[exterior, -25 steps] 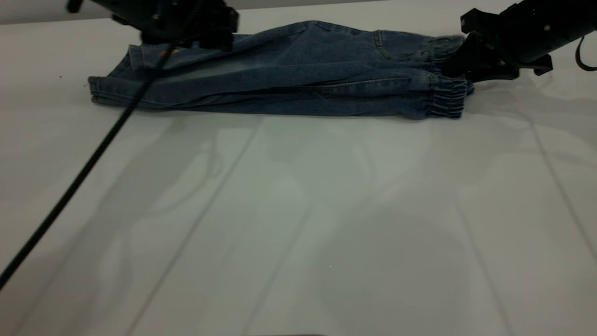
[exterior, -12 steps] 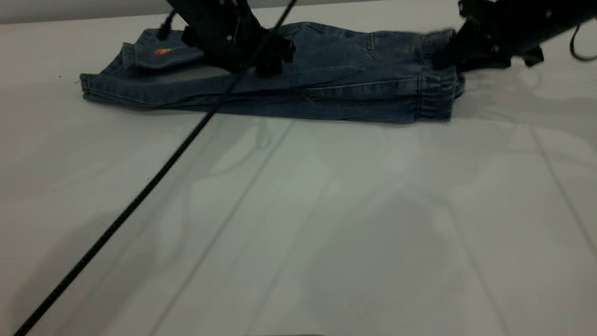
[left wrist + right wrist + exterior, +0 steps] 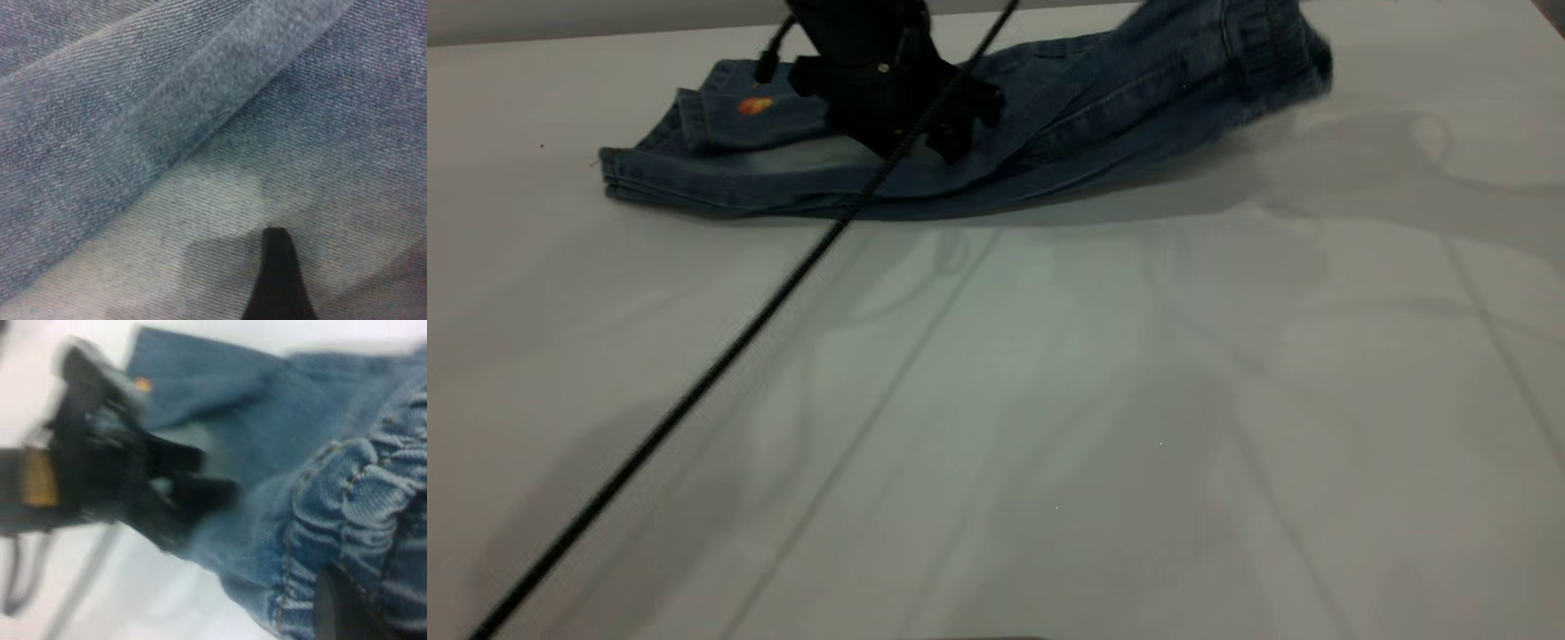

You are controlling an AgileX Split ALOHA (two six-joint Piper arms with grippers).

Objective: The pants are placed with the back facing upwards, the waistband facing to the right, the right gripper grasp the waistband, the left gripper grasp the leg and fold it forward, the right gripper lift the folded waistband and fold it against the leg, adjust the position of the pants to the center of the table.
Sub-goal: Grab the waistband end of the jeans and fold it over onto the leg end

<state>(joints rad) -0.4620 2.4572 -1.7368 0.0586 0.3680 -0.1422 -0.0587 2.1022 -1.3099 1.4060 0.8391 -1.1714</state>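
The waistband must fold over at the middle of the pants (image 3: 990,162), where my left gripper stands, so next my left gripper moves back past the leg's hem (image 3: 619,172) first.
The blue denim pants (image 3: 800,178) lie folded lengthwise at the far side of the table (image 3: 1049,400). The printed leg (image 3: 738,111) is at the left and shows an orange spot. My left gripper (image 3: 898,107) presses down on the middle of the pants, and the left wrist view is filled with denim (image 3: 167,120). The ruffled waistband (image 3: 1263,44) hangs lifted off the table at the upper right. My right gripper (image 3: 353,593) is shut on the waistband (image 3: 373,487) and lies outside the exterior view. The right wrist view also shows the left gripper (image 3: 133,480) farther off.
A thin black cable (image 3: 694,391) from the left arm runs diagonally across the table's near left part. The white-grey surface stretches wide in front of the pants, and the table's far edge (image 3: 605,31) lies just behind them.
The right gripper has risen out of the exterior view, lifting the waistband off the table and toward the left. The left gripper moved from the leg end to the pants' middle and lowered onto them.
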